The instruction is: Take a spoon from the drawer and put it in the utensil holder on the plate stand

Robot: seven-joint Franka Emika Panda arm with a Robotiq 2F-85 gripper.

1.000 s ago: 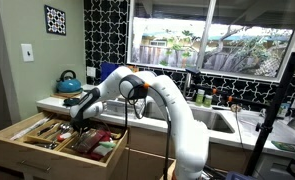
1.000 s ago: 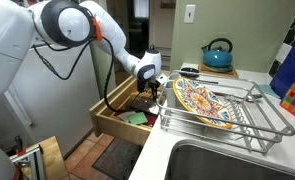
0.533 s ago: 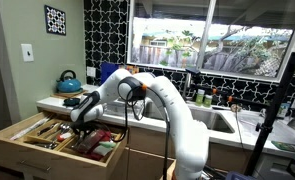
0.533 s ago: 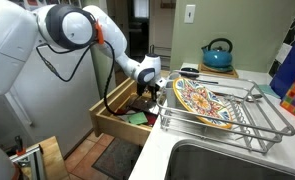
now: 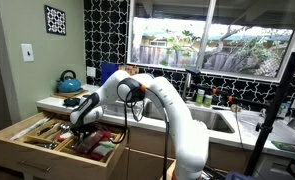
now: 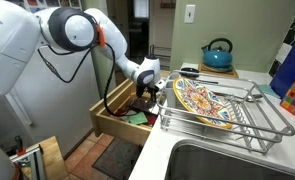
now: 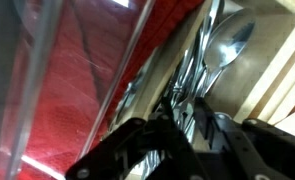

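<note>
I should close my gripper next, because its open fingers are already down in the drawer at the crowded handles (image 7: 190,76) beside the spoon (image 7: 209,83).
The pale wood drawer (image 5: 15,152) stands pulled open below the counter and also shows in an exterior view (image 6: 109,126). My gripper (image 5: 79,124) reaches down into it, next to the wire plate stand (image 6: 259,126). In the wrist view my gripper (image 7: 192,108) sits over a compartment of stacked silvery spoons (image 7: 223,48). Its black fingers (image 7: 173,112) stand apart with spoon handles between them, but I cannot tell whether it is shut on a spoon. I can make out the grey utensil holder at the left end of the plate stand in the second exterior view.
A patterned plate (image 6: 201,103) leans in the stand. A blue kettle (image 5: 69,81) sits on the counter, seen in both exterior views (image 6: 218,55). The steel sink (image 6: 227,165) lies beside the stand. A red item (image 7: 72,85) fills the neighbouring drawer compartment.
</note>
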